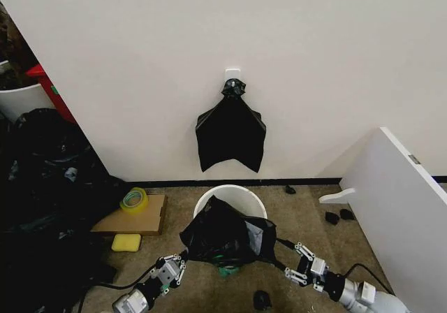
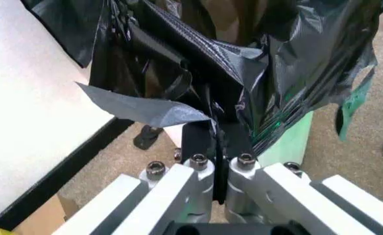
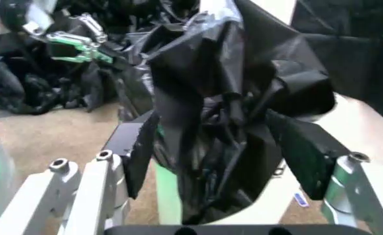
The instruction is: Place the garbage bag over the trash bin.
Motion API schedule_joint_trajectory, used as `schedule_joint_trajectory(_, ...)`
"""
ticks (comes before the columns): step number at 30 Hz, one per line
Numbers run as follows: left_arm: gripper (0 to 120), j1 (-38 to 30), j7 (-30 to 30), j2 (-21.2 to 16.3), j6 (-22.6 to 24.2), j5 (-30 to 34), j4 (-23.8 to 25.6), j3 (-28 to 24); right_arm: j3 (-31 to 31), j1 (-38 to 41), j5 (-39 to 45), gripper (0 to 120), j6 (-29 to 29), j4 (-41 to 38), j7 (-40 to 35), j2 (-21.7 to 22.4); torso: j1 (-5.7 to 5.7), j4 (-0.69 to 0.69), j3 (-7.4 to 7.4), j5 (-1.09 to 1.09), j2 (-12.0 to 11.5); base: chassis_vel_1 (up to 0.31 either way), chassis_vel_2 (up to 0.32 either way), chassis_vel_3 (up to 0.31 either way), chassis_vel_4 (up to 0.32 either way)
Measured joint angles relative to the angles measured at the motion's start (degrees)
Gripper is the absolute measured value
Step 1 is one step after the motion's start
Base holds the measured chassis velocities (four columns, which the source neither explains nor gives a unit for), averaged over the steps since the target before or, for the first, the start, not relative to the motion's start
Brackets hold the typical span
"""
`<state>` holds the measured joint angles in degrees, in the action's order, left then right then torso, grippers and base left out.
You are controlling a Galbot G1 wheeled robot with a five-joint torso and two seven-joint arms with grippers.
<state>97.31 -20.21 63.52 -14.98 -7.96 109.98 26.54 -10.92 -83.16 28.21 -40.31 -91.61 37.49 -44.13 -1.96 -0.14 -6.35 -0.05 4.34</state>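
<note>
My gripper will pull outward, and the near edge of the garbage bag (image 1: pixel 218 230) will tighten and spread wide, because the bag hangs in slack folds (image 1: pixel 241 249) between my grippers.
The trash bin (image 1: pixel 241 193), a round cream-white bucket, stands on the carpet by the wall; its side, lit pale green, shows under the plastic. The garbage bag (image 1: pixel 225 237), glossy black and crumpled, hangs over the bin's near rim and front. My left gripper (image 1: pixel 183 256) is at the bag's left edge, shut on a fold of it (image 2: pixel 216 147). My right gripper (image 1: pixel 281 252) is at the bag's right side. Its fingers (image 3: pixel 136 152) stand wide apart, open, with a bunch of the bag (image 3: pixel 224 112) between them.
A knotted bunch of black bags (image 1: pixel 230 135) hangs from a wall hook above the bin. Left are black plastic heaps (image 1: pixel 42 187), cardboard (image 1: pixel 143 219) with a tape roll (image 1: pixel 134 200) and a yellow sponge (image 1: pixel 126 242). A white panel (image 1: pixel 398 194) leans at right; small black objects (image 1: pixel 262 300) lie on the floor.
</note>
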Motion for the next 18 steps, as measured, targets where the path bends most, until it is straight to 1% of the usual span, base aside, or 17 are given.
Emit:
schedule_joint_trajectory(1,0,0.0,0.0,0.0,0.0,0.0,0.0,0.0,-0.1,0.0,-0.3,62,0.0,-0.1,0.3,0.0,0.00,0.00,0.00,0.00,0.0,0.000,0.000,0.000,0.000)
schedule_joint_trajectory(2,0,0.0,0.1,0.1,0.0,0.0,0.0,0.0,-0.1,-0.1,-0.7,57,0.0,-0.2,0.4,0.1,0.00,0.00,0.00,0.01,0.0,0.000,0.000,0.000,0.000)
schedule_joint_trajectory(3,0,0.0,0.1,0.1,0.0,0.0,0.0,0.0,-0.1,-0.1,-0.7,57,0.0,-0.2,0.4,0.1,0.00,0.00,0.00,0.01,0.0,0.000,0.000,0.000,0.000)
schedule_joint_trajectory(5,0,-0.1,0.1,0.2,0.0,0.0,0.0,-0.1,-0.6,-0.3,-1.9,49,0.0,-0.3,0.4,0.2,0.00,0.00,0.00,0.01,0.0,0.000,0.000,0.000,0.000)
schedule_joint_trajectory(6,0,-0.1,0.1,0.2,0.0,0.0,0.0,-0.1,-0.8,-0.4,-2.3,47,-0.1,-0.3,0.4,0.3,0.00,0.00,0.00,0.01,0.0,0.000,0.000,0.000,0.000)
schedule_joint_trajectory(11,0,-0.1,0.1,0.1,0.0,0.0,0.0,-0.1,-1.2,-0.7,-4.0,47,-0.5,-0.3,0.2,0.4,0.00,0.00,0.00,0.01,0.0,0.000,0.000,0.000,0.000)
schedule_joint_trajectory(17,0,0.0,0.1,0.0,0.0,-0.1,0.1,-0.1,-0.1,-0.1,-6.1,47,0.0,-1.4,-3.5,-1.0,0.00,0.00,0.00,0.04,0.0,0.000,0.000,0.000,0.000)
schedule_joint_trajectory(18,0,0.0,0.1,0.0,0.0,-0.1,0.2,-0.1,0.1,0.1,-6.5,43,0.2,-1.5,-4.4,-1.2,0.00,0.00,0.00,0.03,0.0,0.000,0.000,0.000,0.000)
